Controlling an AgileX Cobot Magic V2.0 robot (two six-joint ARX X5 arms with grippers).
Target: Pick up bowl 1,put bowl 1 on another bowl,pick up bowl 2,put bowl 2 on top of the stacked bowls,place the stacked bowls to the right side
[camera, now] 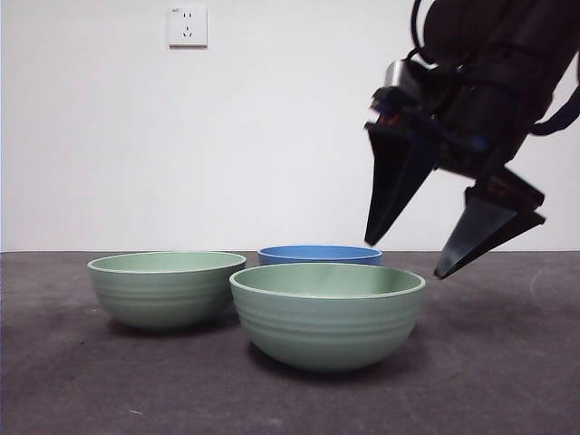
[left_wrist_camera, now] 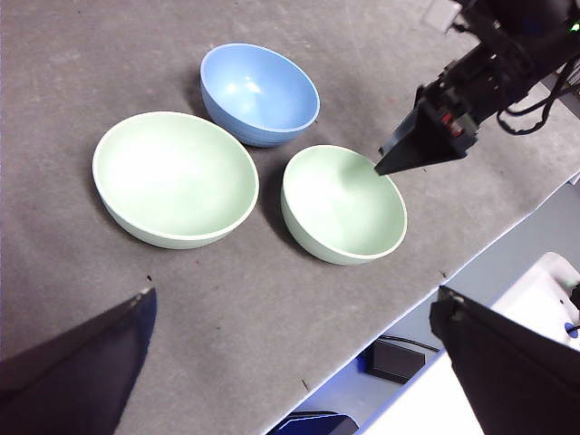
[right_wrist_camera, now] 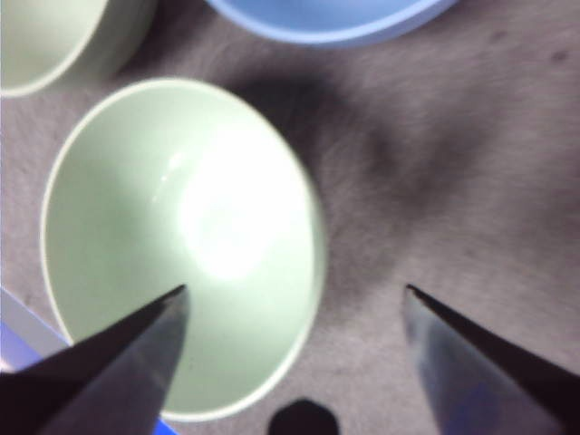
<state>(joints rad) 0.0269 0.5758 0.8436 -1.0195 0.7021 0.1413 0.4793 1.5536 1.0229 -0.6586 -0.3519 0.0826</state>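
Observation:
Bowl 1 (camera: 328, 322) gets narrower toward its base (camera: 328, 360). It will sink into the blue bowl with its rim sticking up when I lower it.
Bowl 1 (camera: 326, 317), pale green with a lighter rim, stands nearest the front (left_wrist_camera: 344, 204). My right gripper (camera: 405, 260) hangs open just above its right rim. In the right wrist view (right_wrist_camera: 295, 288) one jaw is over the inside of bowl 1 (right_wrist_camera: 181, 245) and the other over bare table. Bowl 2 (camera: 163, 290), also pale green, sits to the left (left_wrist_camera: 172, 177). The blue bowl (camera: 319, 255) stands behind them (left_wrist_camera: 258, 91). All three are apart and empty. My left gripper (left_wrist_camera: 294, 299) is open, high above the table, holding nothing.
The dark grey table (camera: 507, 362) has bare room to the right of the bowls. Its front edge (left_wrist_camera: 471, 254) runs close to bowl 1. A white wall with a socket (camera: 188, 25) stands behind.

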